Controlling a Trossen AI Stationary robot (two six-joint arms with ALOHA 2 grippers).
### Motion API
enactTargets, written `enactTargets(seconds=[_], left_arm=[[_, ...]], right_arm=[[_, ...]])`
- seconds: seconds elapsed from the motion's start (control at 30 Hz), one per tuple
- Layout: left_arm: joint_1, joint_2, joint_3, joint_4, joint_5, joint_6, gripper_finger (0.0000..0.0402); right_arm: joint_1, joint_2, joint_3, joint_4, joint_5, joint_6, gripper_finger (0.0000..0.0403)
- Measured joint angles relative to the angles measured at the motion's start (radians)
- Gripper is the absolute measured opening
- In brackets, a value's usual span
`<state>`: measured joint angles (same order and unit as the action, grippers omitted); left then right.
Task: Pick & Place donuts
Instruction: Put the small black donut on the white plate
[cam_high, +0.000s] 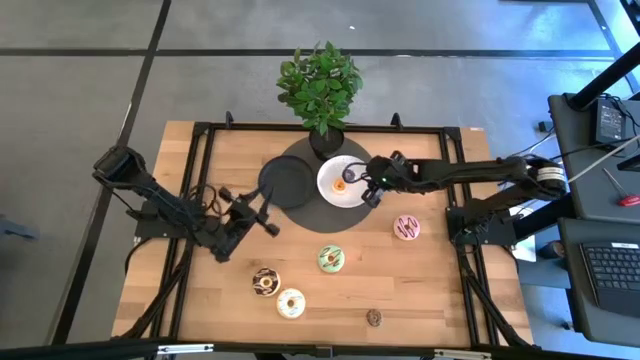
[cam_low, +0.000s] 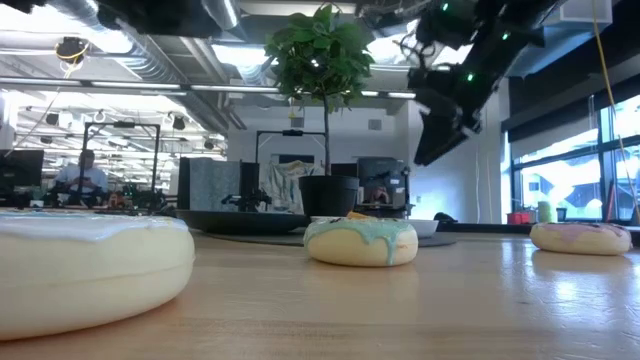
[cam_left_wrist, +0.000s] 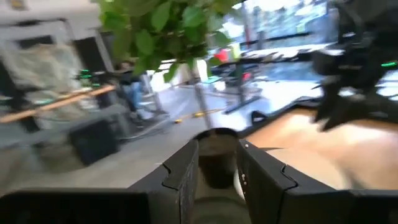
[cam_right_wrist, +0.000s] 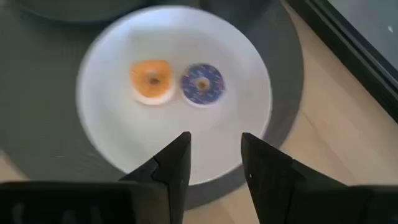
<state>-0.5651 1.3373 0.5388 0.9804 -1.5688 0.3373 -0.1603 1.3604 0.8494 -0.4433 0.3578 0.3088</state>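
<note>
The robot's open left gripper is pointing level at the potted plant (cam_left_wrist: 217, 152), higher than the donuts, so it should pull back and tilt down toward the wood (cam_high: 214, 280) next to the frame.
A white plate (cam_right_wrist: 174, 93) on a dark round mat (cam_high: 300, 215) carries a small orange donut (cam_right_wrist: 152, 81) and a small blue-frosted donut (cam_right_wrist: 202, 84). My right gripper (cam_right_wrist: 214, 155) hangs open above the plate's right rim (cam_high: 368, 184), holding nothing. My left gripper (cam_high: 262, 208) stands open and level beside the black plate (cam_high: 284, 182), also holding nothing (cam_left_wrist: 217, 171). On the bare wood lie a pink donut (cam_high: 406, 228), a green one (cam_high: 331, 259), a chocolate one (cam_high: 265, 282), a cream one (cam_high: 291, 303) and a tiny brown one (cam_high: 373, 318).
A potted plant (cam_high: 322, 85) stands at the table's far edge, just behind the plates. A black frame (cam_high: 200, 150) runs around the tabletop. In the low view the cream donut (cam_low: 90, 260) sits close to the near edge, with the green one (cam_low: 360, 240) behind it.
</note>
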Motion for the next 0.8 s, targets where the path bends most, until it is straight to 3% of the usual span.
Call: enactTargets(seconds=[0.17,0.23,0.33,0.47,0.53,0.6,0.8], left_arm=[[-0.093,-0.005,0.0,0.028,0.002,-0.088,0.0109],[-0.115,-0.005,0.0,0.017,0.071,-0.151,0.0107],[-0.123,-0.004,0.0,-0.029,0.36,-0.291,0.0105],[-0.1,-0.005,0.0,-0.138,0.865,-0.492,0.0105],[-0.088,-0.004,0.0,-0.203,1.029,-0.582,0.0107],[-0.076,-0.004,0.0,-0.293,1.099,-0.663,0.0108],[-0.027,-0.062,0.0,-0.652,1.13,-0.924,0.0107]], right_arm=[[0.036,-0.029,0.0,-0.001,0.002,-0.001,0.0142],[0.038,-0.028,0.0,0.001,0.001,-0.001,0.0142],[0.037,-0.022,0.0,0.003,0.002,0.0,0.0142],[0.037,-0.02,-0.003,0.013,0.001,0.0,0.0143],[0.037,-0.02,-0.004,0.011,0.001,0.0,0.0143],[0.037,-0.02,-0.004,0.011,0.0,-0.001,0.0143],[0.037,-0.02,-0.004,0.005,0.0,0.0,0.0143]])
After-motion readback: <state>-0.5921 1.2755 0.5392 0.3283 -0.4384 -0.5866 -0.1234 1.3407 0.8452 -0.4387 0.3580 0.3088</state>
